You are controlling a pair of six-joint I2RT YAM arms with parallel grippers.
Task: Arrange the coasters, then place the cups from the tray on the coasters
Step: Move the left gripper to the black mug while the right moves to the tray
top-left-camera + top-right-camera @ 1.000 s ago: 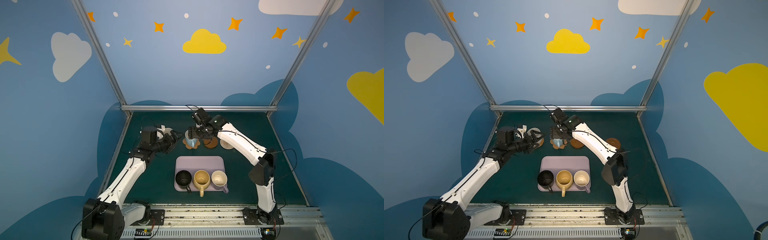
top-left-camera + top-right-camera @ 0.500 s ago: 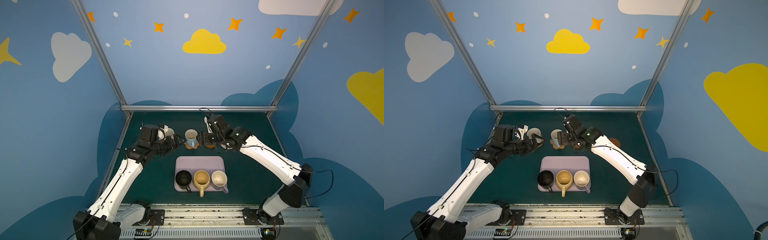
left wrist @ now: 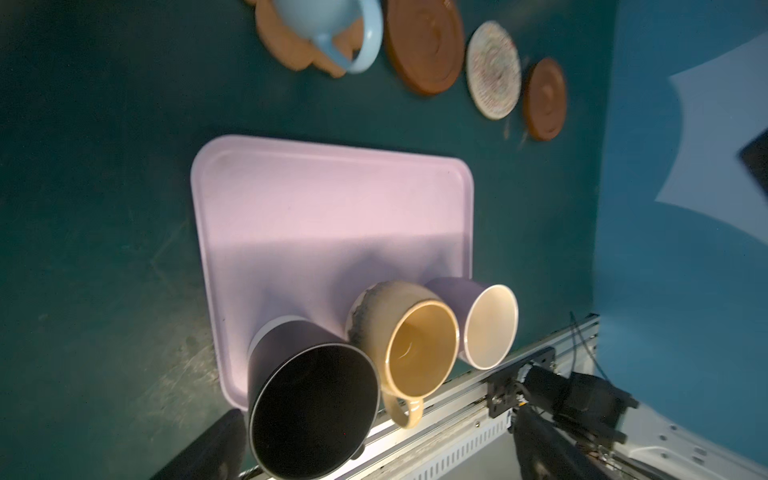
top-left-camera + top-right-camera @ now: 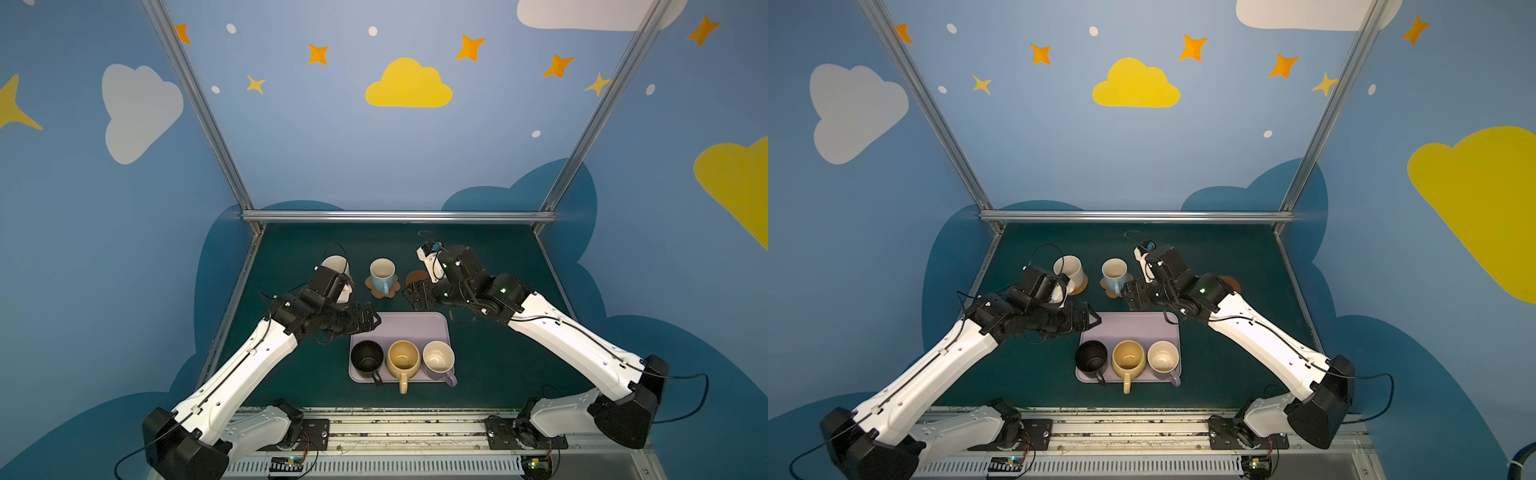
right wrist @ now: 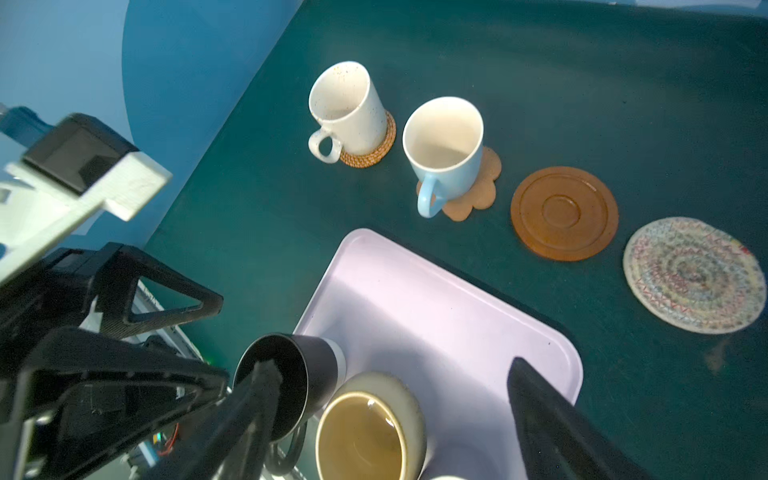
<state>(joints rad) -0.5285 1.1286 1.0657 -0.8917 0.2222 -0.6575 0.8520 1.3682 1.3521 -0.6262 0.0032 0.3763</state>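
The black cup's handle faces the tray's near edge [image 4: 387, 381], clear of the mustard cup, so the robot's left gripper should keep going down until its fingers close on that handle [image 4: 377, 377].
The lilac tray [image 4: 399, 330] holds the black cup [image 4: 366, 358], the mustard cup [image 4: 403, 357] and the lilac cup [image 4: 438, 357] along its near edge. Farther back, the light blue cup [image 5: 442, 145] stands on the flower coaster [image 5: 484, 195]. The cream cup [image 5: 345, 108] stands on the tan woven coaster [image 5: 374, 156]. A brown disc coaster [image 5: 564, 214], the pale woven coaster [image 5: 694, 274] and another brown disc coaster [image 3: 544, 99] lie bare. My left gripper [image 4: 370, 320] hangs open at the tray's far left corner. My right gripper [image 4: 411, 297] is open above its far right edge.
Metal frame posts and blue walls close in the green table [image 4: 299, 374]. The rail [image 4: 395, 428] with both arm bases runs along the front. The two grippers hang close together over the tray's far edge.
The right gripper has pulled back from the light blue cup towards the tray and opened wider. The left gripper has left the cream cup and swung to the tray's far left corner.
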